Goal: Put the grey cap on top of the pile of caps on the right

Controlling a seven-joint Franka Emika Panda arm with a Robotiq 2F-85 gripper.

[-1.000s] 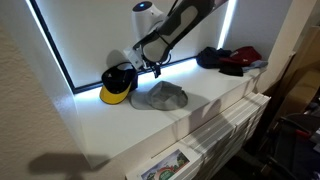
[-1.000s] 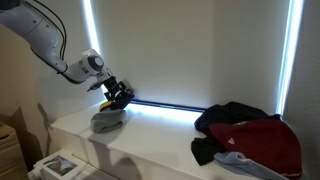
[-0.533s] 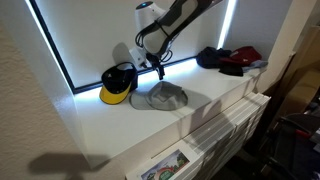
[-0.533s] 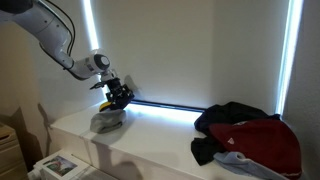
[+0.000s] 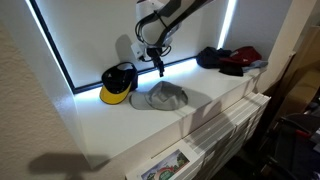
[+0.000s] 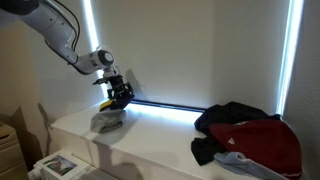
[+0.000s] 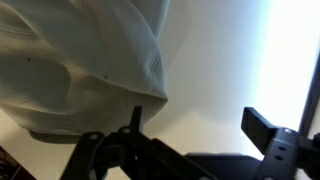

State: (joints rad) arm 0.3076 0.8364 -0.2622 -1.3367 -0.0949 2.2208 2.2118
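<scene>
Next, my gripper rises, turns and comes down over the cap's edge [image 5: 182, 95] before closing, because its open fingers span empty counter [image 7: 205, 100] beside the grey cap.
The grey cap [image 5: 161, 96] lies flat on the white counter; it also shows in an exterior view [image 6: 107, 121] and fills the upper left of the wrist view [image 7: 80, 60]. The pile of caps [image 5: 228, 59], black and red with a pale bit, sits at the counter's far end, and it is large in an exterior view [image 6: 245, 137]. My gripper [image 5: 159, 70] hangs open and empty just above the grey cap's back edge [image 6: 119, 97]. In the wrist view the two fingers are spread apart [image 7: 200, 125] with bare counter between them.
A black cap with a yellow brim [image 5: 118, 83] lies beside the grey cap, against the lit window strip [image 5: 190, 62]. The counter's front edge [image 5: 220, 115] drops off to white slatted fronts. A printed sheet [image 5: 165, 165] lies at the near end.
The gripper has risen slightly and shifted towards the window side over the grey cap. The caps have not moved.
</scene>
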